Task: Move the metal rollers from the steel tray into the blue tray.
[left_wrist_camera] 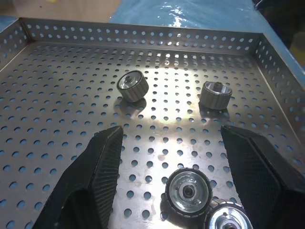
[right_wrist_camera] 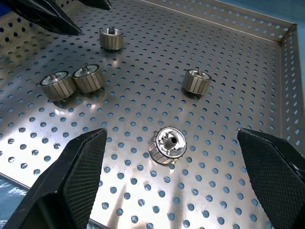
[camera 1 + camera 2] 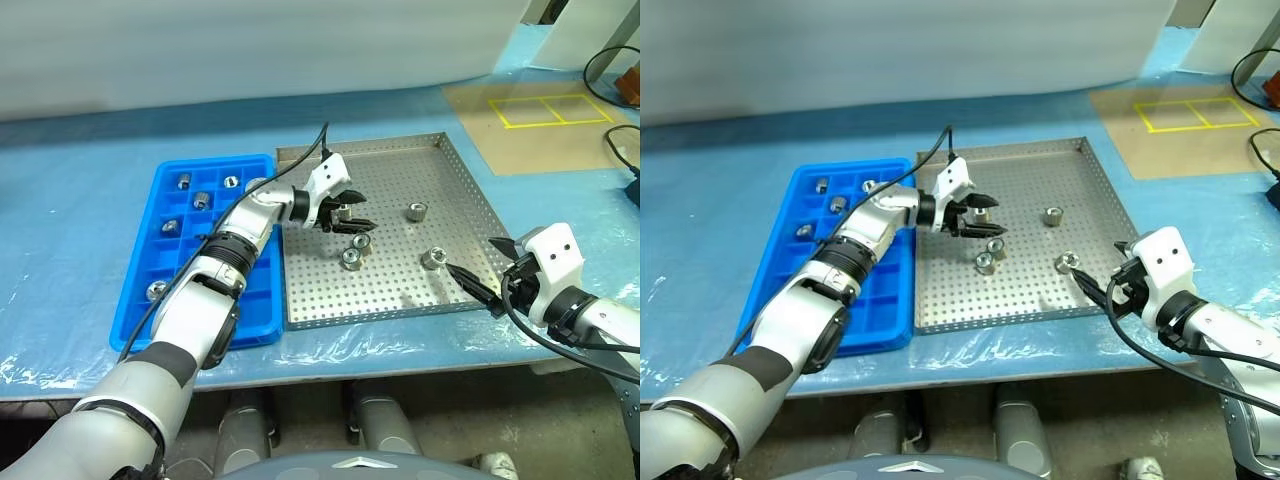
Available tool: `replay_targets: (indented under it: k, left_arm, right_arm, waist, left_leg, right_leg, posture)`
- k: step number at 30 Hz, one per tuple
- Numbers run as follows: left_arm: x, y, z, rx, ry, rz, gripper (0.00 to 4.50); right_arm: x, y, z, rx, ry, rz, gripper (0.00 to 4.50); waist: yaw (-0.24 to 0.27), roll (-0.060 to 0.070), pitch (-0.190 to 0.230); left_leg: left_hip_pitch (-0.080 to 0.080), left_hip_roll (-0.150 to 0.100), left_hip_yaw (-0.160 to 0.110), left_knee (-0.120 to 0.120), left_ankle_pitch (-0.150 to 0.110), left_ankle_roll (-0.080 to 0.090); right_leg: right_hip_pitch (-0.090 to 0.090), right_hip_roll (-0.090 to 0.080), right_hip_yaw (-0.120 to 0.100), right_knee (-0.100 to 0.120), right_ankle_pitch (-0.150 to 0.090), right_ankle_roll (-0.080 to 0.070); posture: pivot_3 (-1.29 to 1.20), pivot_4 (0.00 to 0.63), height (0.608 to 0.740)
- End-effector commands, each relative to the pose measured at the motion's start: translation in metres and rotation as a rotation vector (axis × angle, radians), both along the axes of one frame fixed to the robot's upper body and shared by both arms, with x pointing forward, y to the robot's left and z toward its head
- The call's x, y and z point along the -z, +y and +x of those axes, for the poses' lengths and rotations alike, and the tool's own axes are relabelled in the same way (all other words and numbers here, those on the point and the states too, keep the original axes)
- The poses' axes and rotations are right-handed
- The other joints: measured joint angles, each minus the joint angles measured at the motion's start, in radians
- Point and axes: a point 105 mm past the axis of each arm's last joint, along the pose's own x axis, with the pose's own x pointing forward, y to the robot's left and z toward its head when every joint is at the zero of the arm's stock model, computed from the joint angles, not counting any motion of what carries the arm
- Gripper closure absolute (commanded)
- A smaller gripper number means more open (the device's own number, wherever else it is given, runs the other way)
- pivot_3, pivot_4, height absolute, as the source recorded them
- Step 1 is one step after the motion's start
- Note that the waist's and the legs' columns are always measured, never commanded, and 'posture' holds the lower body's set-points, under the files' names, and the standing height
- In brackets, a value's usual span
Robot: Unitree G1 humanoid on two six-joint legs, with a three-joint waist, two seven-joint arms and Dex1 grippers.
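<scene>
The rollers in the pair [image 3: 361,243] touch side to side [image 3: 356,252]. I expect them to stay stuck together when I lift one, until my right gripper pulls them apart.
The steel tray [image 3: 400,300] lies mid-table with several metal rollers on its perforated floor. My left gripper [image 3: 354,212] hovers open over its left part, with one roller [image 2: 111,38] beside its fingertips. In the left wrist view a touching pair [image 1: 188,191] sits low between the fingers and nothing is gripped. Another roller [image 3: 417,211] stands farther right. My right gripper [image 3: 469,254] is wide open at the tray's near right corner, with a roller [image 2: 167,145] ahead between its fingers. The blue tray [image 3: 255,320] lies left of the steel tray and holds several rollers [image 3: 202,200] in its compartments.
The two trays touch along one side. A brown board with yellow tape squares [image 3: 550,108] lies at the back right. Black cables [image 3: 622,150] run along the right edge. The table's front edge [image 3: 400,365] is just below the trays.
</scene>
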Motion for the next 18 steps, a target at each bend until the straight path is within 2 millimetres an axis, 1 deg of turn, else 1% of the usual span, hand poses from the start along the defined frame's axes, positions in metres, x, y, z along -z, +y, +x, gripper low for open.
replay_targets:
  k: [1,3,7,11,13,16,18]
  left_arm:
    - [0.011,-0.002,-0.011,0.074,-0.033,0.064,1.06]
    - [0.015,-0.002,-0.021,0.133,0.002,0.065,1.06]
    - [0.017,0.006,-0.034,0.191,0.049,0.088,1.06]
    - [0.025,0.021,-0.033,0.155,0.075,0.158,1.06]
    - [0.029,0.026,-0.033,0.134,0.092,0.19,1.06]
    - [0.035,0.026,-0.034,0.112,0.078,0.245,1.06]
    - [0.041,0.023,-0.035,0.088,0.082,0.284,1.06]
  right_arm:
    - [-0.006,0.007,0.003,-0.032,-0.037,-0.015,0.0]
    - [-0.006,0.009,0.007,-0.046,-0.039,-0.024,0.0]
    - [-0.004,0.014,0.013,-0.079,-0.038,-0.036,0.0]
    - [-0.001,0.017,0.018,-0.097,-0.034,-0.048,0.0]
    - [-0.001,0.018,0.02,-0.103,-0.035,-0.048,0.0]
    - [0.001,0.017,0.023,-0.102,-0.037,-0.051,0.0]
    - [0.004,0.017,0.024,-0.101,-0.033,-0.058,0.0]
  waist:
    - [0.0,0.0,0.0]
    - [0.0,0.0,0.0]
    - [0.002,0.0,0.0]
    - [0.003,0.0,0.0]
    - [0.003,0.0,0.0]
    - [0.003,0.0,0.0]
    - [0.004,0.0,0.0]
  left_leg:
    - [0.0,0.0,0.0,0.0,0.0,0.0]
    - [0.0,0.0,0.0,-0.001,0.0,0.001]
    - [-0.001,0.001,0.0,-0.001,0.001,0.001]
    - [0.001,0.001,0.0,0.0,0.0,0.0]
    - [0.002,0.0,0.0,0.0,0.0,0.0]
    - [0.002,0.001,0.0,0.0,0.0,0.0]
    - [0.002,0.001,0.0,0.0,0.0,0.0]
  right_leg:
    - [0.0,0.0,0.0,0.0,0.0,0.0]
    - [0.0,0.0,0.0,0.0,0.003,-0.006]
    - [0.0,0.0,0.0,0.0,0.004,-0.007]
    - [0.001,0.0,-0.001,0.0,0.004,-0.007]
    - [0.002,0.0,-0.001,0.0,0.004,-0.007]
    - [0.002,0.0,-0.001,0.0,0.004,-0.007]
    - [0.002,0.0,-0.001,0.0,0.004,-0.007]
  posture:
    - [-0.54,0.15,0.74]
    - [-0.53,0.15,0.74]
    - [-0.5,0.15,0.74]
    - [-0.49,0.15,0.74]
    - [-0.48,0.15,0.74]
    - [-0.48,0.15,0.74]
    - [-0.48,0.15,0.74]
